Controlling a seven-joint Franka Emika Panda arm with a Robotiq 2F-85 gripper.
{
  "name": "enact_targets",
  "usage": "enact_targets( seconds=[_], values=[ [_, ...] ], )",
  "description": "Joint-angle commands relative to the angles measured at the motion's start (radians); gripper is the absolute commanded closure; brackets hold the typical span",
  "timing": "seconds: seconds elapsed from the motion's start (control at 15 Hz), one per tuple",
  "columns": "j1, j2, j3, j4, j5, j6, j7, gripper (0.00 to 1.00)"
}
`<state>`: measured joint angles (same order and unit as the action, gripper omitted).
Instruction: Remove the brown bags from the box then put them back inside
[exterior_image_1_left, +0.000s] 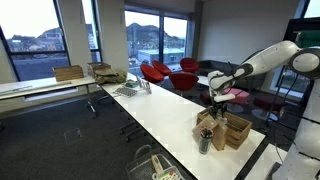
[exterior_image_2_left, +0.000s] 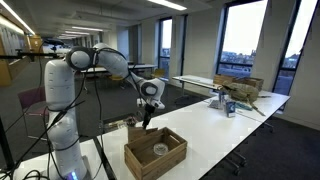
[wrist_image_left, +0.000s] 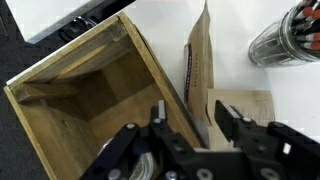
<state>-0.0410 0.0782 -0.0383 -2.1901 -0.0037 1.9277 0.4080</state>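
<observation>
Next, I move my gripper clear of the box's side and close on the bag's edge (wrist_image_left: 199, 62) alone, because its open fingers are around both the box's side (wrist_image_left: 157, 72) and the upright brown bag.
A wooden box (wrist_image_left: 70, 90) stands on the white table and shows in both exterior views (exterior_image_1_left: 238, 130) (exterior_image_2_left: 155, 152). One brown bag (wrist_image_left: 197, 60) stands upright outside the box, against its wall. Another brown bag (wrist_image_left: 245, 102) lies flat on the table beside it. My gripper (wrist_image_left: 190, 120) is open just above them, with one finger over the box side and the other over the flat bag. The box wall and the lower edge of the upright bag lie between the fingers. The gripper hangs above the box in both exterior views (exterior_image_1_left: 218, 97) (exterior_image_2_left: 148, 112).
A clear jar of pens (wrist_image_left: 285, 35) stands on the table close to the bags, also in an exterior view (exterior_image_1_left: 205, 141). A round object (exterior_image_2_left: 160, 150) lies inside the box. A dish rack (exterior_image_1_left: 130, 89) and wooden crates (exterior_image_1_left: 70, 72) stand farther along the tables. Red chairs (exterior_image_1_left: 155, 72) stand behind.
</observation>
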Motion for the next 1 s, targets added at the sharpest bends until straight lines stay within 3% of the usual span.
enact_targets(
  seconds=[0.0,0.13,0.6,0.93],
  values=[
    [-0.002,-0.080,-0.015,-0.026,-0.059,-0.027,-0.035,0.13],
    [-0.002,-0.140,-0.015,-0.042,-0.083,-0.042,-0.036,0.00],
    [-0.010,-0.284,-0.004,-0.023,-0.112,-0.243,-0.105,0.00],
    [0.006,-0.277,-0.001,-0.060,-0.091,-0.192,-0.260,0.00]
  ],
)
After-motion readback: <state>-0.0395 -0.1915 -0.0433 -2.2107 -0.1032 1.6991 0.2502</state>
